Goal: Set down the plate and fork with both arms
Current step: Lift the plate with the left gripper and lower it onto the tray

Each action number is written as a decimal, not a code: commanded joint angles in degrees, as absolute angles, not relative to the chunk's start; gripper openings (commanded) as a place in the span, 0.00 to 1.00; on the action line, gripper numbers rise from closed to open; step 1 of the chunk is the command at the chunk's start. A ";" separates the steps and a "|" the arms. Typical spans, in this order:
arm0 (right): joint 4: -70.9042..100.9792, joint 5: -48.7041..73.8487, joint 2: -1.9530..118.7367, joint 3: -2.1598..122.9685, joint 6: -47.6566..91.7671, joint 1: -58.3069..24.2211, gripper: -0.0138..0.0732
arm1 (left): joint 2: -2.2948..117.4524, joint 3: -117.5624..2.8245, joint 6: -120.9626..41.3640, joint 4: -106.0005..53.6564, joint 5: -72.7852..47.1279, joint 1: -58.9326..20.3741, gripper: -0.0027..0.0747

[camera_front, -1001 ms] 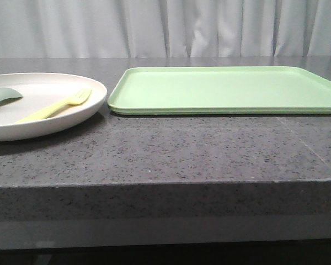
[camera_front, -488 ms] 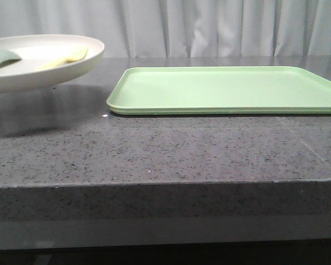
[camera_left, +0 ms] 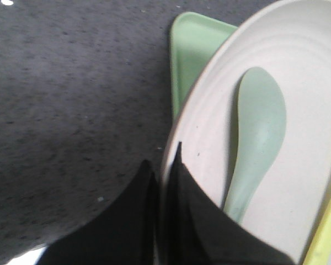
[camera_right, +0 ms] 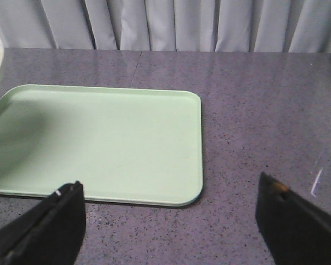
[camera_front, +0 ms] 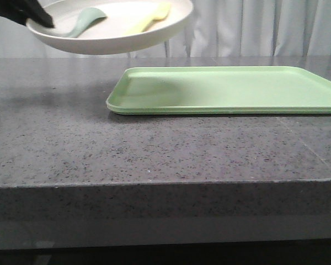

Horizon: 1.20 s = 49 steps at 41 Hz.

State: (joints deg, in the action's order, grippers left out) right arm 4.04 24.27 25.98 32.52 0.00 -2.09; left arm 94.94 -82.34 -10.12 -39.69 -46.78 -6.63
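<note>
The pale-yellow fork is inside the cream plate [camera_front: 149, 20] and the light-green tray [camera_front: 223, 88] is empty. The robot's left gripper should go on bringing the plate over until it rests there.
The cream plate [camera_front: 113, 30] hangs tilted in the air at the upper left, above the table and near the green tray's left end. My left gripper [camera_front: 36, 17] is shut on its rim; in the left wrist view the gripper [camera_left: 163, 163] pinches the rim of the plate [camera_left: 306, 61]. The pale-yellow fork [camera_front: 151, 16] lies in the plate, and its edge shows in the left wrist view [camera_left: 326, 232]. A grey-green utensil [camera_left: 256, 138] lies beside it. My right gripper [camera_right: 171, 190] is open and empty above the table by the tray's near right corner.
The flat light-green tray [camera_front: 231, 88] lies on the dark speckled table [camera_front: 154, 149], also in the right wrist view [camera_right: 99, 141]. A white curtain hangs behind the table. The table's front edge runs across the lower front view.
The plate with the fork and utensil rose off the table at the left and moved up and to the right, toward the tray. The tray has not moved.
</note>
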 commanded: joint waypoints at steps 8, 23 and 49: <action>4.17 20.01 26.60 34.19 0.34 -1.90 0.90 | 102.15 -92.52 -3.81 -42.95 -41.81 -16.31 0.01; 4.17 20.02 26.60 34.19 0.34 -2.75 0.90 | 111.08 -99.84 -0.84 -43.33 -34.68 -23.59 0.01; 4.17 19.95 26.60 34.19 0.34 -3.27 0.90 | 114.17 -100.28 4.58 -40.90 -32.83 -24.67 0.01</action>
State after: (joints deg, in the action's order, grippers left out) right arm 4.04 24.27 25.98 32.52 0.00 -3.21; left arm 117.55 -98.10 3.49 -39.18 -34.98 -24.14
